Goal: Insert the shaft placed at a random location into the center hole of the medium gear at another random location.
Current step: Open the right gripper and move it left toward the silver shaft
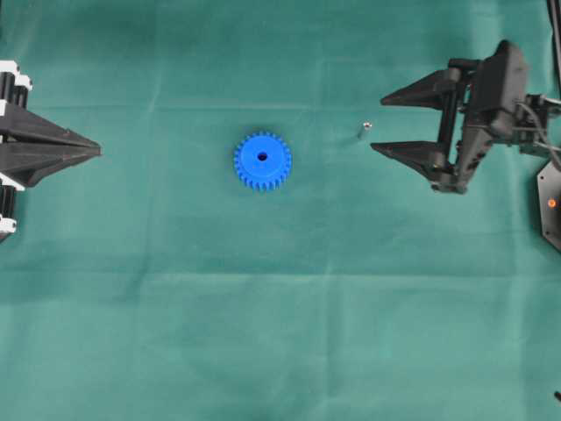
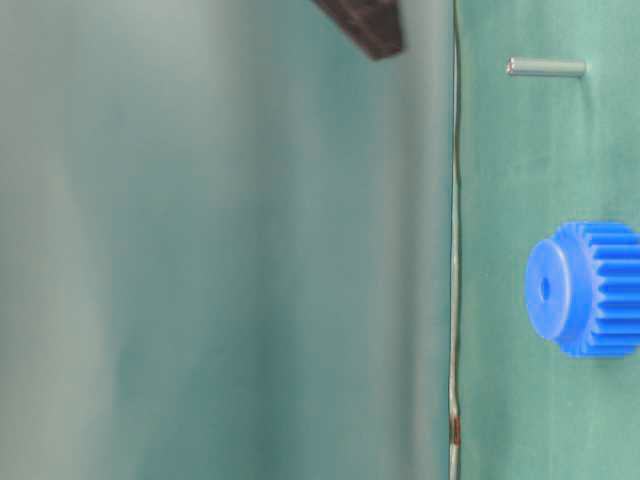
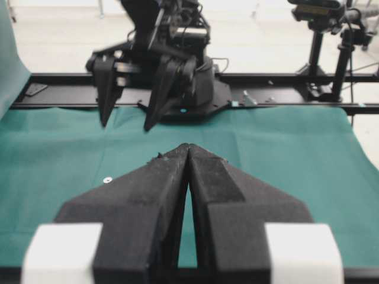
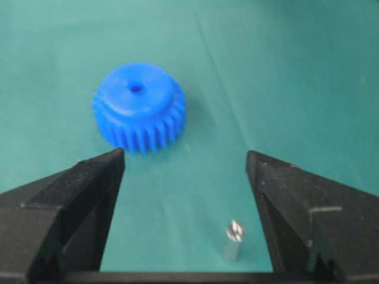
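The silver shaft (image 1: 365,130) stands about as tall as the gear (image 4: 140,109), so it should sink to its tip when I lower it into the center hole of the medium gear.
The blue medium gear (image 1: 262,160) lies flat on the green cloth with its hub up and the dark center hole (image 1: 262,157) showing. The small silver shaft (image 1: 362,131) stands upright to its right, apart from it. My right gripper (image 1: 379,124) is open, its tips just right of the shaft. In the right wrist view the shaft (image 4: 233,239) stands between the spread fingers, nearer the right one and touching neither, with the gear (image 4: 140,106) beyond the right gripper (image 4: 185,155). My left gripper (image 1: 98,152) is shut and empty at the left edge. The left gripper (image 3: 188,148) hides the gear in its own view.
Green cloth (image 1: 280,333) covers the table. A black plate with an orange dot (image 1: 550,206) sits at the right edge. Beyond the cloth's far side run a black rail (image 3: 284,92) and a camera stand (image 3: 320,47).
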